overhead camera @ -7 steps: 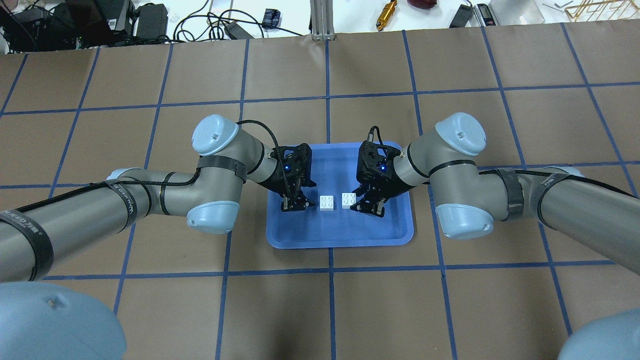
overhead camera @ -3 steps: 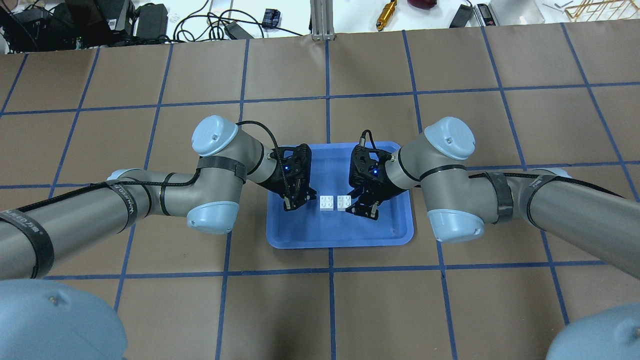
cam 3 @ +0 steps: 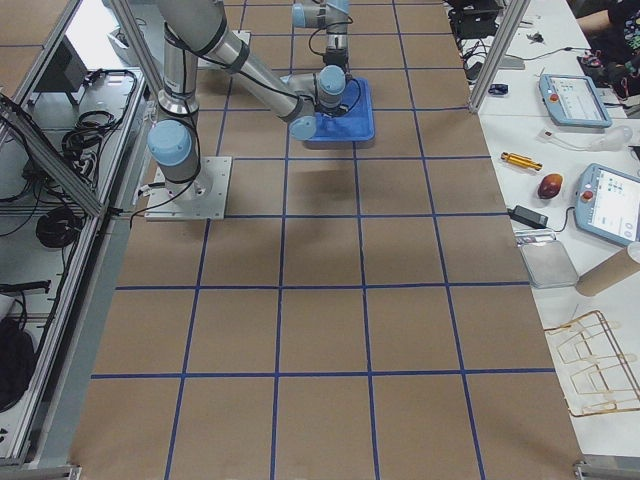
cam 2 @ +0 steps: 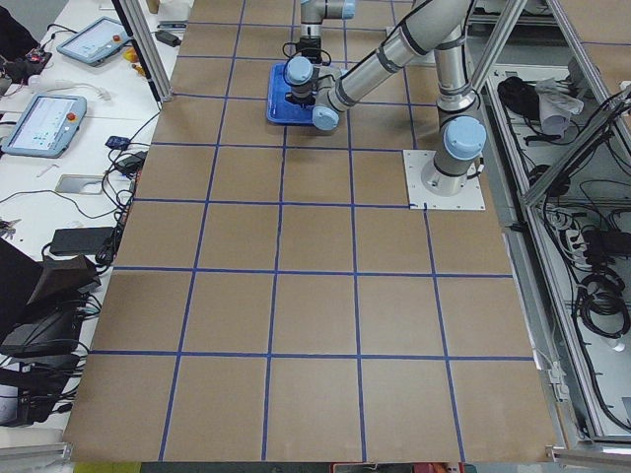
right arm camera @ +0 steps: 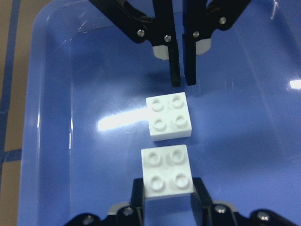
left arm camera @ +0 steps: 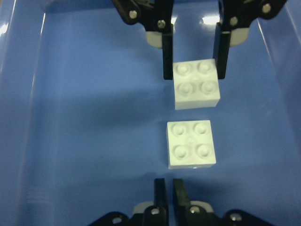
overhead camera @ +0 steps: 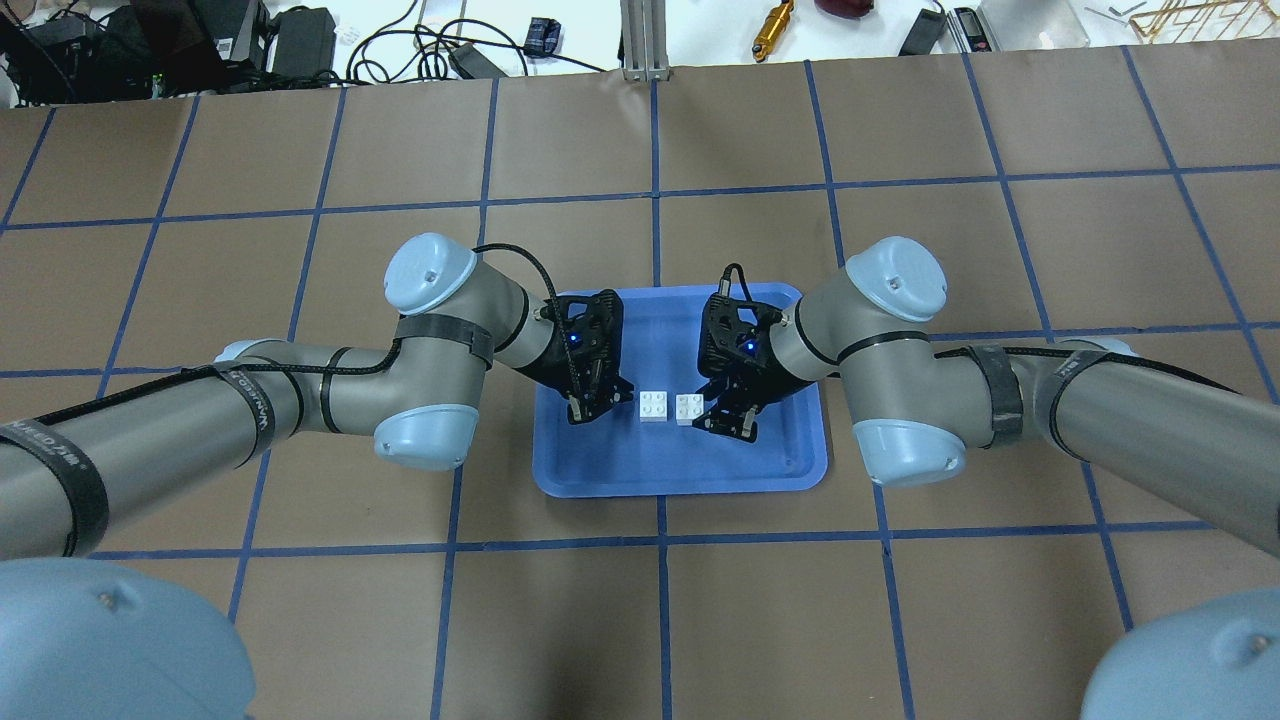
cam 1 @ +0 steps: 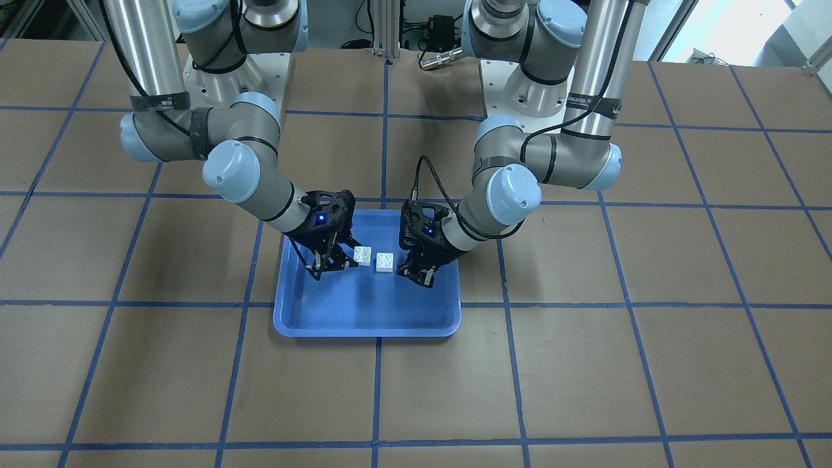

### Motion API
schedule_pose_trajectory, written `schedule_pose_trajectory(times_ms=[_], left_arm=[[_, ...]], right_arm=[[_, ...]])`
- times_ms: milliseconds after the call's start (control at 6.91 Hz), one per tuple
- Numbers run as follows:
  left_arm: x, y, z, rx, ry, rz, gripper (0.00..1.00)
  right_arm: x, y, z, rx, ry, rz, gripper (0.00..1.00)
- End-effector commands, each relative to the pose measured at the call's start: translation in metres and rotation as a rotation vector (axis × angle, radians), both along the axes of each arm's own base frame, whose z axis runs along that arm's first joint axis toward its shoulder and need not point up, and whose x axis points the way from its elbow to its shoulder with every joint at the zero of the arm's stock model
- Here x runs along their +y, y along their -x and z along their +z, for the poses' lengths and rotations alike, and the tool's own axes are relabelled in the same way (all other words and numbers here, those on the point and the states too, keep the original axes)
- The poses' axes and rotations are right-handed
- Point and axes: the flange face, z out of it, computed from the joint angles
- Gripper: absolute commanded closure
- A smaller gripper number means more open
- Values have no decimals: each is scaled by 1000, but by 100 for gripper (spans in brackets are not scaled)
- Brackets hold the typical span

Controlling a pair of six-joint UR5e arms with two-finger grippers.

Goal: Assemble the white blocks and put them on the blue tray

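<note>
Next, my right gripper lowers its block flush [cam 1: 384, 262] against the free block before it opens, because a gap [cam 1: 374, 260] separates the two blocks.
Two white blocks lie side by side, a small gap between them, in the middle of the blue tray [overhead camera: 680, 470]. My right gripper [overhead camera: 705, 412] is shut on the right-hand block [overhead camera: 688, 406], low over the tray floor. Its fingers [left arm camera: 167, 61] press that block's [left arm camera: 195, 87] two sides. The same block [right arm camera: 167, 172] sits between the fingers in the right wrist view. My left gripper [overhead camera: 592, 408] is shut and empty, its tips [right arm camera: 181, 80] just left of the free block [overhead camera: 654, 405], not touching it. The free block also shows in both wrist views [left arm camera: 191, 143] [right arm camera: 168, 116].
The tray's [cam 1: 367, 322] raised rim surrounds both grippers. Brown table paper with blue tape lines [overhead camera: 660, 550] lies all around. Cables, tools and boxes [overhead camera: 450, 50] sit beyond the table's far edge.
My right gripper has moved slightly left with its block, narrowing the gap to the free block. The left gripper has hardly moved.
</note>
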Motion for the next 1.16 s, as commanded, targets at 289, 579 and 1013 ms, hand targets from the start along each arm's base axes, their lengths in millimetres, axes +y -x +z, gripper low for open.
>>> schedule_pose_trajectory(times_ms=[289, 579, 1013], left_arm=[[7, 0, -4, -3, -12, -2, 81], [7, 1, -4, -1, -11, -2, 81], [7, 1, -5, 0, -11, -2, 81]], right_arm=[[2, -7, -2, -10, 3, 3, 100], [2, -9, -2, -10, 3, 6, 100], [-2, -9, -17, -5, 8, -2, 90]])
